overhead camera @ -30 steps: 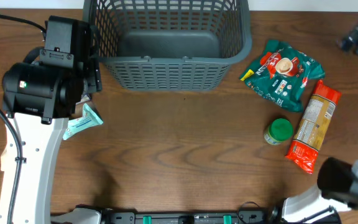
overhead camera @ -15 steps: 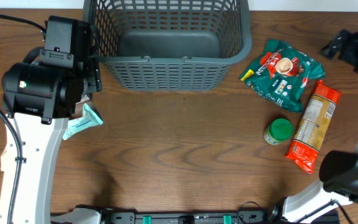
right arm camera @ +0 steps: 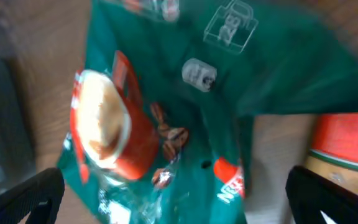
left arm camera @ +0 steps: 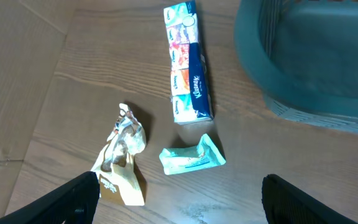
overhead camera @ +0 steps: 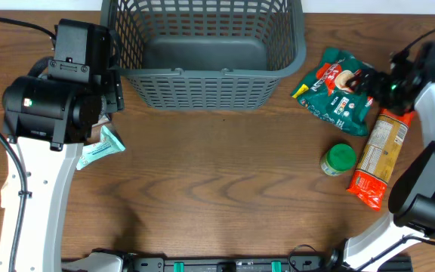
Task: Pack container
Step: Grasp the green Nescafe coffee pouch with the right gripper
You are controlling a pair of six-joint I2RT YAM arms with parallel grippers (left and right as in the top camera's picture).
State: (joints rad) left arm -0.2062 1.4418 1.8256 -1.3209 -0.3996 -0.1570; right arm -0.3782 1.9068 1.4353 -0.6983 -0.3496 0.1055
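Observation:
The green packet's loose end [overhead camera: 337,92] is lying over the orange packet's tip [right arm camera: 352,127]. The green packet will come free when I lift, and the orange packet will stay lying.
The dark grey lattice basket [overhead camera: 202,89] stands at the back centre, with nothing showing inside. A green snack packet [overhead camera: 342,91] lies to its right. My right gripper [overhead camera: 374,81] hangs over that packet's right edge. In the right wrist view the gripper [right arm camera: 179,205] is open and the green packet [right arm camera: 197,124] lies between its fingers. My left arm [overhead camera: 59,98] stands left of the basket and hides its own fingers from above. In the left wrist view the left gripper [left arm camera: 179,205] is open and empty above a teal packet [left arm camera: 191,158] and a mostly white packet [left arm camera: 122,165].
An orange packet [overhead camera: 380,151] and a green-lidded jar [overhead camera: 338,160] lie in front of the green packet. A tissue pack [left arm camera: 188,62] lies left of the basket's corner [left arm camera: 316,62]. The teal packet [overhead camera: 100,147] pokes out beside the left arm.
My right arm has swung in from the table's right edge to above the green packet. The left arm and all objects have stayed put.

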